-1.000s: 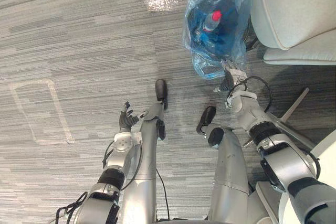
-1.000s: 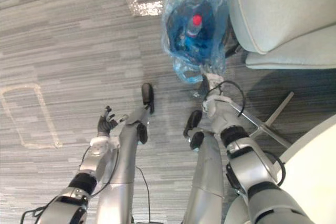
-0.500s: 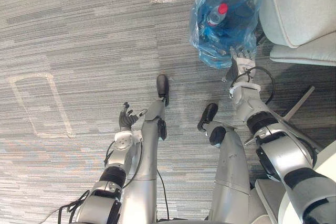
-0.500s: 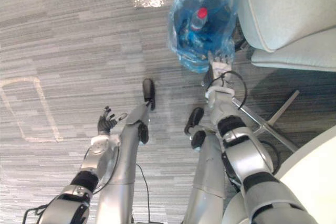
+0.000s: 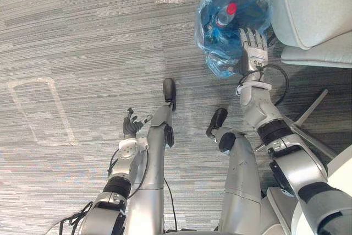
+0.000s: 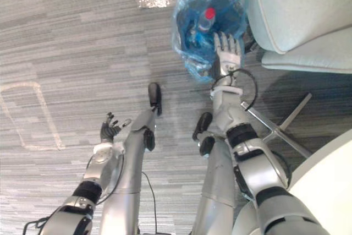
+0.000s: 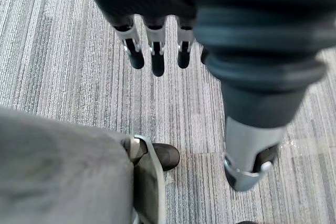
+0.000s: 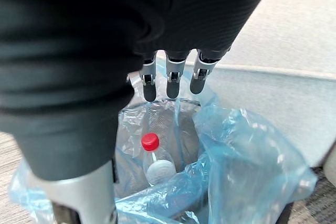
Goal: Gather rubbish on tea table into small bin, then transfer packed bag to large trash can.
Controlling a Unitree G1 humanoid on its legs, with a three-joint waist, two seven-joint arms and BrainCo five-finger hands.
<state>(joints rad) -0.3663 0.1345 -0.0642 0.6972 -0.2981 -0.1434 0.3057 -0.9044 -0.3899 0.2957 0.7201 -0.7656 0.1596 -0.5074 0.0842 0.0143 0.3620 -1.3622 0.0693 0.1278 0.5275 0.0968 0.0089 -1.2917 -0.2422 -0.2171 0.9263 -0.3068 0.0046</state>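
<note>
My gripper will make the blue plastic bag (image 5: 219, 53) slide up out of the small bin with the bottle inside when it lifts the bag, because mesh (image 8: 184, 127) shows through the plastic.
A blue plastic bag (image 5: 220, 42) stands open on the carpet beside a pale seat. Inside it lies a clear bottle with a red cap (image 5: 231, 9), also seen past my right fingers (image 8: 150, 141). My right hand (image 5: 253, 45) reaches over the bag's near right edge, fingers straight and spread, holding nothing. In the right wrist view its fingers (image 8: 170, 85) hover above the bag's mouth (image 8: 226, 145). My left hand (image 5: 131, 127) hangs low at the left over bare carpet, its fingers (image 7: 156, 56) relaxed and empty.
A pale grey upholstered seat (image 5: 313, 15) stands right against the bag. Thin metal legs (image 5: 313, 108) slant over the floor at the right. A white table edge (image 6: 324, 191) fills the lower right corner. Tape marks (image 5: 38, 114) lie on the grey carpet.
My right hand has moved forward from the bag's near lower edge to above its side, fingers still spread. The left hand has stayed in place. The camera shifted slightly.
</note>
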